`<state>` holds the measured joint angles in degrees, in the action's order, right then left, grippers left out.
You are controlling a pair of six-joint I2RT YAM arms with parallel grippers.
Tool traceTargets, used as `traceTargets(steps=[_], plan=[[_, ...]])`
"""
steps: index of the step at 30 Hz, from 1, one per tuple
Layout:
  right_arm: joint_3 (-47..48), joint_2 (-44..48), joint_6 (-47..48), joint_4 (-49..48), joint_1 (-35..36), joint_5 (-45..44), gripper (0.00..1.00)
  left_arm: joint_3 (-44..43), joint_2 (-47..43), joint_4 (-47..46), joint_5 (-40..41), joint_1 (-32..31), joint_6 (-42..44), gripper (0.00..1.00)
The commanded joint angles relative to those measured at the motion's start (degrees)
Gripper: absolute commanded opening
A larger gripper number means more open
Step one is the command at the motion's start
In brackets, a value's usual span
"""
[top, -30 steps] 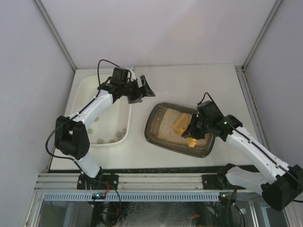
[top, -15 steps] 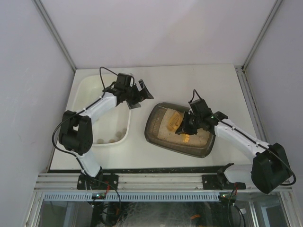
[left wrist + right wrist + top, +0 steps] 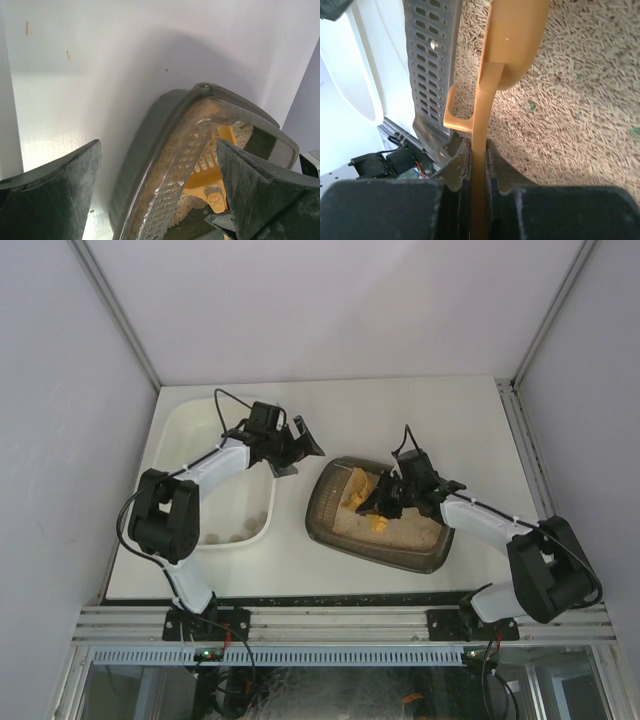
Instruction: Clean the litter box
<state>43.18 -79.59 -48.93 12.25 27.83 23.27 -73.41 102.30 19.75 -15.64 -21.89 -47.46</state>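
Observation:
The scoop's head (image 3: 357, 483) lies next to the slotted side of the litter box, so the robot's right gripper should pull the scoop back while the left gripper keeps the box's rim (image 3: 340, 461) steady.
The dark grey-brown litter box (image 3: 322, 508) holds pale beige litter (image 3: 570, 100) and sits at the table's middle. My right gripper (image 3: 385, 502) is shut on the handle of an orange litter scoop (image 3: 357, 487); the scoop's head (image 3: 517, 35) is in the litter near the box's left wall. The box's slotted wall (image 3: 432, 75) stands beside the scoop. My left gripper (image 3: 298, 445) is open and empty, above the table just left of the box. In the left wrist view the box rim (image 3: 200, 95) and the scoop (image 3: 210, 170) show between my spread fingers.
A larger white tub (image 3: 195, 425) stands at the left with a few small brown lumps (image 3: 235, 536) near its front wall. White enclosure walls stand round the table. The table's near edge has a metal rail (image 3: 320, 625).
My right gripper has swept the scoop leftward across the litter toward the box's left end. My left gripper has shifted slightly toward the box and stayed open.

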Motion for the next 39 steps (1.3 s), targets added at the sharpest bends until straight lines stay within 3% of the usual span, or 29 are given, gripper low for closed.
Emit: traceTargets(steps=[1, 6, 16, 20, 24, 29, 35, 39], plan=[[-0.62, -3.04, -3.23, -12.79, -0.28, 3.65, 0.00, 1.24, 0.94, -3.25, -0.90, -0.52, -1.62, 0.99], [-4.07, -5.63, -7.00, -24.12, -0.85, 6.52, 0.00, 2.41, 1.10, -6.91, -2.04, -1.22, -2.81, 0.99], [-14.26, -18.38, -20.70, -64.00, -4.26, 22.46, 0.00, 1.82, 4.42, -13.32, -11.67, -4.90, -6.33, 0.96], [-15.40, -23.30, -24.15, -78.14, -4.86, 24.06, 0.00, 1.84, 3.52, -14.13, -13.19, -7.28, -5.55, 0.96], [-15.27, -25.50, -25.38, -86.27, -4.88, 24.68, 0.00, 1.61, 2.69, -14.50, -14.55, -8.04, -4.63, 0.95], [-15.62, -25.03, -23.21, -78.87, -5.72, 25.82, 0.00, 1.93, 2.05, -14.47, -13.94, -8.15, -3.25, 0.95], [-15.18, -12.93, -8.21, -42.89, -5.98, 20.60, 0.00, 2.40, 1.60, -14.47, -14.08, -8.17, -2.75, 0.94], [-12.70, -6.38, -0.36, -24.42, -6.10, 18.22, 0.00, 2.54, 1.50, -14.47, -13.86, -8.16, -2.37, 0.94]])
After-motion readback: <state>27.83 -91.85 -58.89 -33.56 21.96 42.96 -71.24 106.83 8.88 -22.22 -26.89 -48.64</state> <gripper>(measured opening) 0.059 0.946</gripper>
